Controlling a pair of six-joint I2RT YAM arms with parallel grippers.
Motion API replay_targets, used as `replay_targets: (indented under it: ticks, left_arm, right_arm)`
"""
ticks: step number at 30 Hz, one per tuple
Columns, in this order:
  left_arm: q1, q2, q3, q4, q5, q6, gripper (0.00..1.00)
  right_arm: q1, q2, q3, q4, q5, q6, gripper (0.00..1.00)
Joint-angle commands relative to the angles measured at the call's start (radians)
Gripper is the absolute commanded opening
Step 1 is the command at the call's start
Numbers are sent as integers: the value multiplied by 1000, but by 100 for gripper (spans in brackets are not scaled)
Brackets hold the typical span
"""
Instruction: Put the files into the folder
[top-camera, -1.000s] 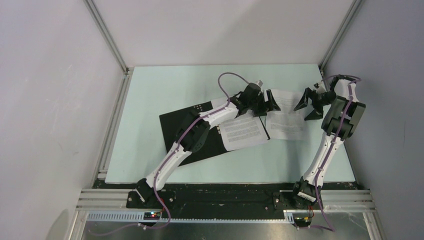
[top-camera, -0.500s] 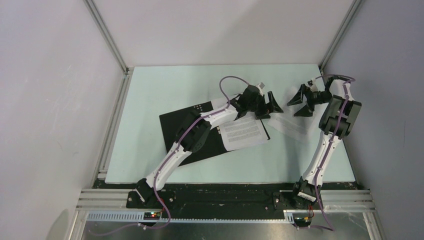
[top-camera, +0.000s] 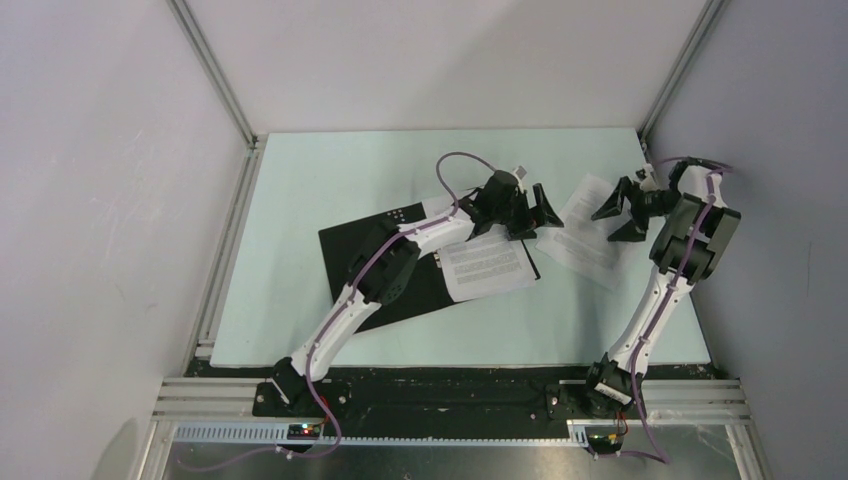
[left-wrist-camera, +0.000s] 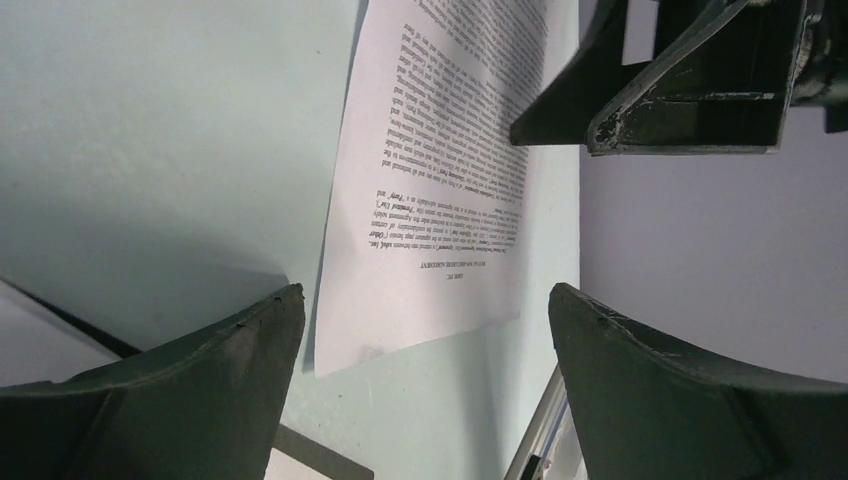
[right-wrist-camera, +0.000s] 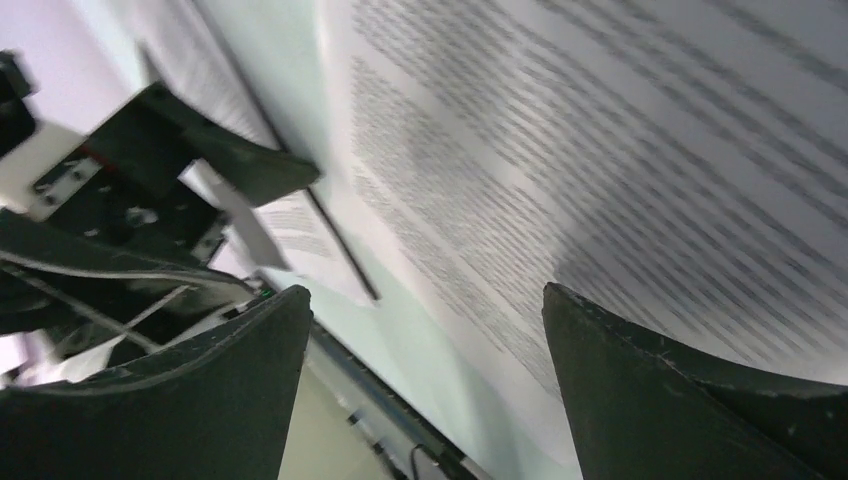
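Note:
Next, I move my right gripper back to the sheet's near edge (top-camera: 626, 270) and pinch there, since its fingers are over the flat middle of the loose sheet (top-camera: 598, 231).
The folder (top-camera: 350, 250) lies open on the table, black inside up. One printed sheet of the files (top-camera: 487, 265) rests on its right half. A second sheet (top-camera: 590, 240) lies tilted on the table to the right of the folder, and its text shows in the left wrist view (left-wrist-camera: 440, 170) and the right wrist view (right-wrist-camera: 620, 150). My left gripper (top-camera: 540, 215) hovers open over the gap between folder and loose sheet, nothing between its fingers (left-wrist-camera: 425, 330). My right gripper (top-camera: 612, 218) stands open over the loose sheet, also holding nothing (right-wrist-camera: 425, 350).
The pale green table (top-camera: 330, 170) is bounded by metal frame rails and grey walls on three sides. The right arm's elbow (top-camera: 695, 235) stands close to the right wall. The folder's corner (left-wrist-camera: 320, 462) shows beneath my left fingers.
The loose sheet has turned from roughly square-on to tilted and slid slightly right. My right gripper swung left, then drew back right. My left gripper stayed in place and opened a little wider.

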Motion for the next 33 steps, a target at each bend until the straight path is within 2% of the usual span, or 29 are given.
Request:
replay_targets:
  ticks: [1, 8, 14, 20, 25, 33]
  left_arm:
    - [-3, -70, -13, -127, -91, 42, 99]
    - [-19, -54, 3, -158, -116, 23, 99]
    - [-26, -46, -8, -157, -95, -3, 99]
    - [-28, -10, 35, -153, -63, -10, 99]
    - [-28, 5, 47, -144, -47, -22, 98]
    - [-24, 23, 51, -31, 32, -46, 98]
  right_arm:
    - [-45, -169, -37, 130, 272, 74, 91]
    - [-56, -146, -96, 176, 504, 117, 96]
    - [-6, -63, -52, 180, 641, 126, 99]
    - [25, -2, 5, 104, 434, 82, 93]
    - [65, 14, 13, 56, 258, 58, 93]
    - [76, 37, 69, 12, 101, 37, 94]
